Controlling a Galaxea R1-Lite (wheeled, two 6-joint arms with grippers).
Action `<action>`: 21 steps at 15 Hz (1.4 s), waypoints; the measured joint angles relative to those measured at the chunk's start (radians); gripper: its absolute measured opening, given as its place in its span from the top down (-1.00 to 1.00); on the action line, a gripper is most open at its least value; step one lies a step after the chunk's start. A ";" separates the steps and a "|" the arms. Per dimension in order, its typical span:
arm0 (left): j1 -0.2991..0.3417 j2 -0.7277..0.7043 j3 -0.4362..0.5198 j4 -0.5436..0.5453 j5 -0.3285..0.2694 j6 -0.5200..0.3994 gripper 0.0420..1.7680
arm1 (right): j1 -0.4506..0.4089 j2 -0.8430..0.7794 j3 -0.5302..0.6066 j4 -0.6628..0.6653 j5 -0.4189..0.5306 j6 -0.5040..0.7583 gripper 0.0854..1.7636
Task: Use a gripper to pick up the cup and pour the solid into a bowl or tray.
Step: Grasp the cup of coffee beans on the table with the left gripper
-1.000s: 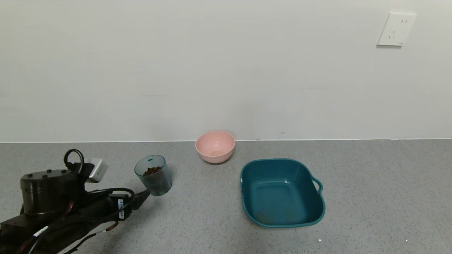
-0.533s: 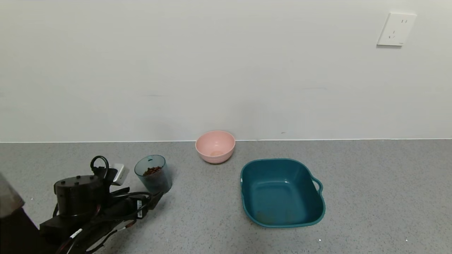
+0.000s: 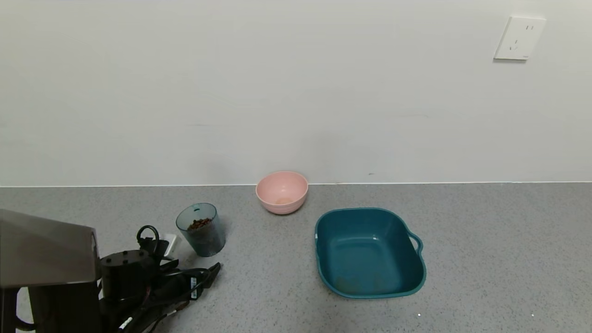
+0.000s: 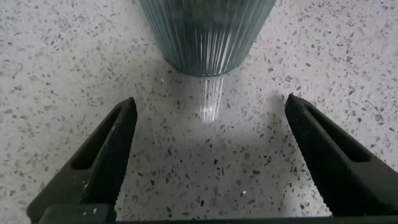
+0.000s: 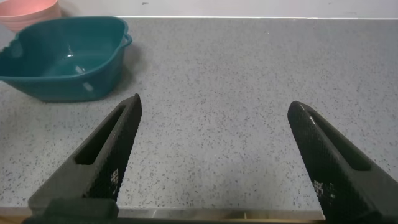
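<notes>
My gripper will make the dark-brown pellets (image 3: 200,224) fall out freely when it pours, and some will stay behind, because they lie loose and uneven inside the cup (image 3: 203,233).
The cup (image 3: 201,230) is a ribbed blue-green tumbler that stands upright on the grey counter at centre left, with dark-brown pellets (image 3: 200,224) inside. My left gripper (image 3: 208,274) is low on the counter just in front of the cup, open and empty. In the left wrist view the cup's base (image 4: 208,34) stands just beyond the open left gripper (image 4: 211,118), not between the fingers. The dark teal basin (image 3: 370,291) sits to the right of the cup. My right gripper (image 5: 214,112) is open and empty over bare counter, with the basin (image 5: 62,81) off to one side.
A pink bowl (image 3: 282,192) stands near the wall between the cup and the basin, and it also shows in the right wrist view (image 5: 28,9). A grey metal arm part (image 3: 46,249) fills the lower left. A wall socket (image 3: 519,39) is at the upper right.
My left arm has moved down toward the counter. Its fingertip went from the cup's lower left side to the counter in front of the cup. The cup has not moved.
</notes>
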 joint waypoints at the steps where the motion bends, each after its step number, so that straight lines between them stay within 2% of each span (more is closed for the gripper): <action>1: 0.000 0.008 -0.010 0.000 0.000 0.000 -0.94 | 0.000 0.000 0.000 0.000 0.000 0.000 -0.94; 12: 0.000 0.021 -0.149 0.001 0.003 0.000 -0.94 | 0.000 0.000 0.000 0.000 0.000 0.000 -0.94; 21: 0.001 0.039 -0.214 0.000 0.008 0.001 -0.94 | 0.000 0.000 0.000 0.000 0.000 0.000 -0.94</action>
